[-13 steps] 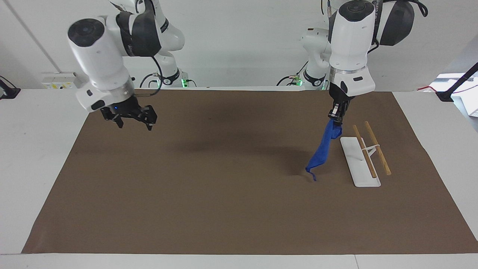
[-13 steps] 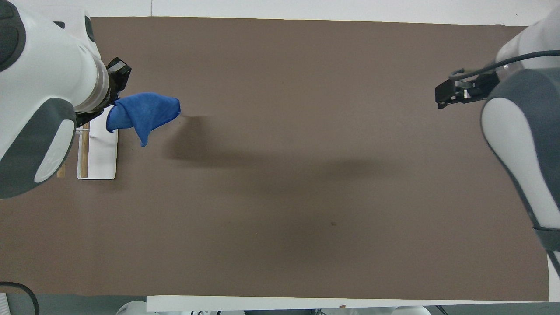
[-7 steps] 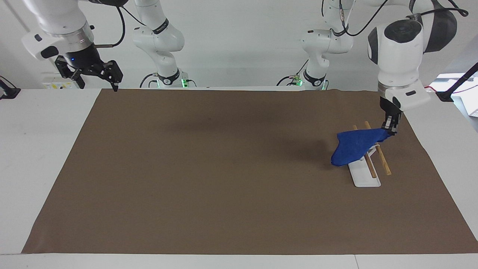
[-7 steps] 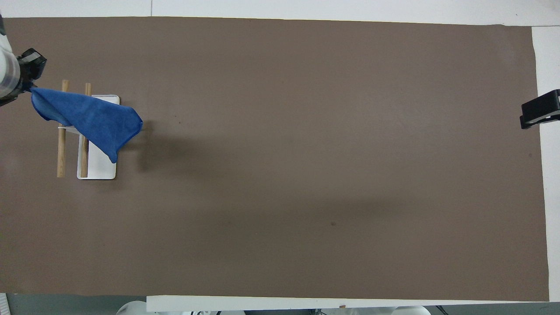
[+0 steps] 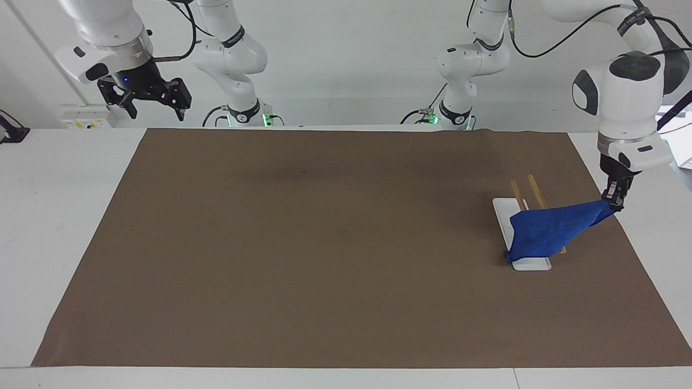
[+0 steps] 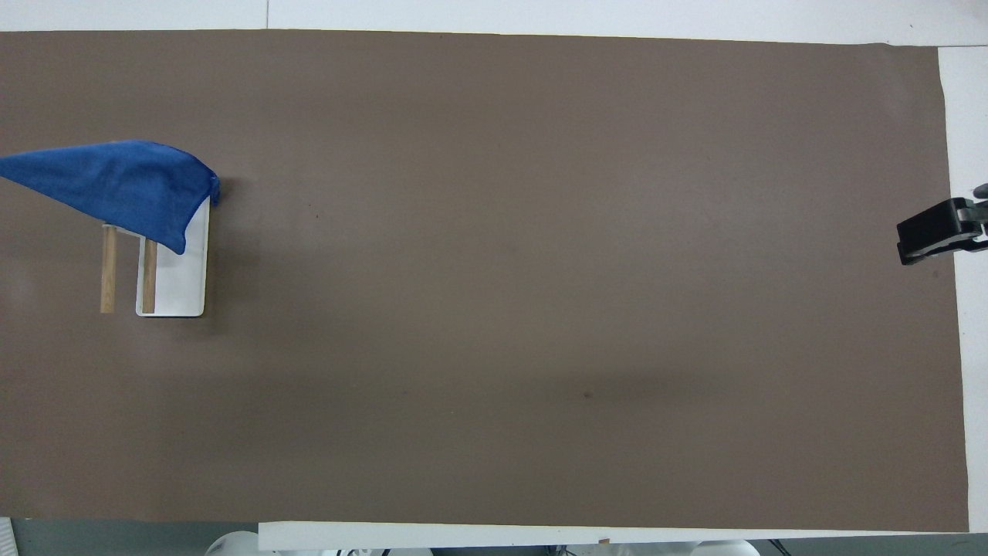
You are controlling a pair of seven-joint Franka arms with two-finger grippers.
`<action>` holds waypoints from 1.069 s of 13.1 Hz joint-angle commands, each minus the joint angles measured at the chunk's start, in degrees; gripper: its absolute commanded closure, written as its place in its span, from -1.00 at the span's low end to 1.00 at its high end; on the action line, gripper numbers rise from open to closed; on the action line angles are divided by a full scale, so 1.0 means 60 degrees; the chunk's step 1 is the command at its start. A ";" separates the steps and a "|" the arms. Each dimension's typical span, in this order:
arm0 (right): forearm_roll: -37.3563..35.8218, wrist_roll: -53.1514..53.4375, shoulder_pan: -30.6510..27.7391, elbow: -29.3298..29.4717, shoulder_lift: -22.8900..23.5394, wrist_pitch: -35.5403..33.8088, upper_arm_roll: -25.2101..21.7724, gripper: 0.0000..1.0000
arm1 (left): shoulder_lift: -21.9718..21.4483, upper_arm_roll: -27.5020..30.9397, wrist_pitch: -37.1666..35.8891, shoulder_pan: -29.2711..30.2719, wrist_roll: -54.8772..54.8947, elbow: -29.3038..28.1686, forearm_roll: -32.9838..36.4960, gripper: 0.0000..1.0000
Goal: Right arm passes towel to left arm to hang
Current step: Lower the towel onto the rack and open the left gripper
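Next, my left gripper brings the towel's corner (image 5: 603, 210) back toward the rack (image 6: 108, 269) and lets it go, because it is holding that corner stretched far past the rack's wooden bars.
The royal-blue towel (image 5: 546, 232) lies stretched over both wooden bars (image 5: 536, 187) of the white rack (image 5: 531, 265), covering the rack's end farther from the robots. It also shows in the overhead view (image 6: 116, 181). My left gripper (image 5: 614, 204) is shut on one corner of the towel. It holds that corner low over the mat, beside the rack toward the left arm's end of the table. It is out of the overhead view. My right gripper (image 5: 154, 108), with its blue light on, is open and empty, raised high over the middle of the mat's side edge at the right arm's end.
A brown mat (image 5: 324, 243) covers most of the white table (image 5: 65, 216). The rack's base (image 6: 181, 286) and bare bar ends (image 6: 108, 270) show nearer to the robots than the towel. Only part of the right gripper (image 6: 934, 232) shows at the overhead view's edge.
My left gripper has carried the towel from beside the rack across the bars toward the left arm's end and lowered it. My right gripper has risen and drawn out to the mat's side edge.
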 commanded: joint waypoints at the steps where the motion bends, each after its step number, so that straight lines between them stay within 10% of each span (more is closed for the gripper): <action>1: 0.0267 -0.0114 0.0129 -0.0467 -0.0203 0.0261 -0.0365 -1.00 | -0.0421 -0.0085 0.0909 0.0364 0.0131 -0.1336 0.0720 0.98; 6: 0.0267 -0.0099 0.0188 -0.0408 0.0002 0.0262 -0.0380 -1.00 | -0.0362 -0.0100 0.1525 0.0980 0.0291 -0.1645 0.1223 0.91; 7: 0.0267 -0.0099 0.0188 -0.0408 0.0002 0.0247 -0.0380 -1.00 | -0.0363 -0.0100 0.1496 0.0995 0.0452 -0.1632 0.1223 0.60; 8: 0.0281 -0.0085 0.0173 -0.0423 -0.0012 0.0189 -0.0380 -1.00 | -0.0319 -0.0114 0.1380 0.0981 0.0483 -0.1502 0.1223 -0.46; 9: 0.0310 -0.0099 0.0159 -0.0467 -0.0041 0.0217 -0.0409 -1.00 | -0.0333 -0.0143 0.1292 0.0864 0.0367 -0.1500 0.1180 -0.99; 14: 0.0677 -0.0099 -0.0354 -0.0627 -0.0071 0.0217 -0.0424 -1.00 | -0.0539 -0.0202 -0.1789 -0.1227 0.0497 -0.0014 -0.1257 -1.00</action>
